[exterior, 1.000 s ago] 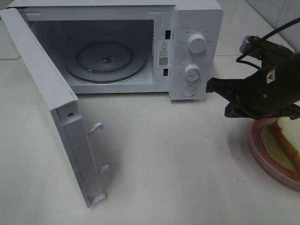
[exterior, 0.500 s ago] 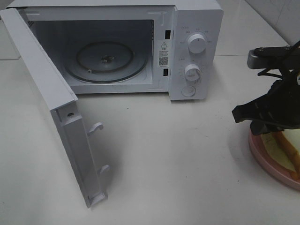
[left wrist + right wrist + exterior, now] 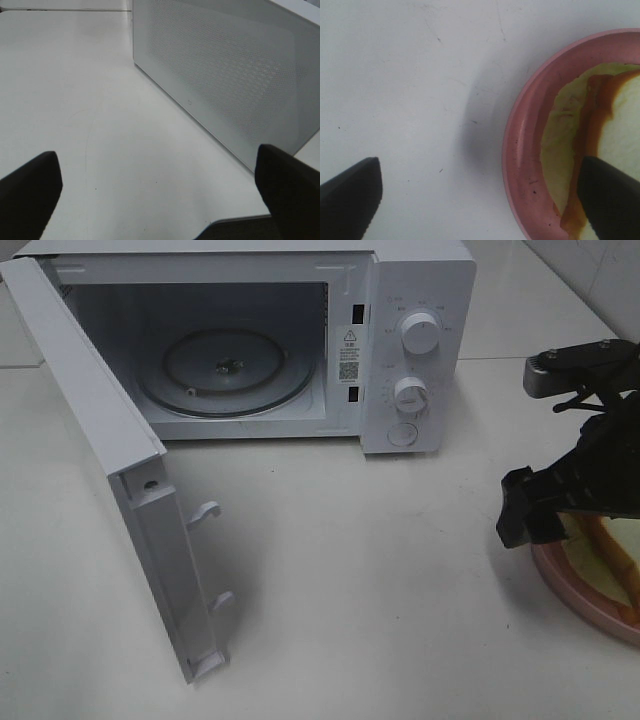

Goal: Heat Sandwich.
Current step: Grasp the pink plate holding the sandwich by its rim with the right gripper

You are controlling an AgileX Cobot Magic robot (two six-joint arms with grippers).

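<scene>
I expect the sandwich [image 3: 612,552] to stay in place and ride along when I carry the plate by its edge, because the sandwich sits inside the pink plate's raised rim [image 3: 557,581].
The sandwich [image 3: 618,545], white bread with tan crust and a pale yellow-green layer, lies on a round pink plate [image 3: 570,585] at the table's right edge. My right gripper [image 3: 533,510] hangs open just above the plate's left rim. In the right wrist view the gripper [image 3: 480,200] straddles the plate's rim [image 3: 519,150]: one finger is over the sandwich [image 3: 620,120], the other over bare table. The white microwave [image 3: 420,300] stands at the back with its door [image 3: 110,450] swung wide open and its glass turntable [image 3: 225,370] bare. My left gripper [image 3: 160,195] is open, holding nothing.
The open door juts toward the front left, with its latch hooks [image 3: 205,512] sticking out. Two knobs [image 3: 420,332] and a round button [image 3: 402,434] sit on the microwave's right panel. The left wrist view faces a white perforated panel [image 3: 225,75] of the microwave.
My right gripper has drawn back from the microwave's button, moved right and down over the plate, and kept its jaws open. The left gripper has not changed.
</scene>
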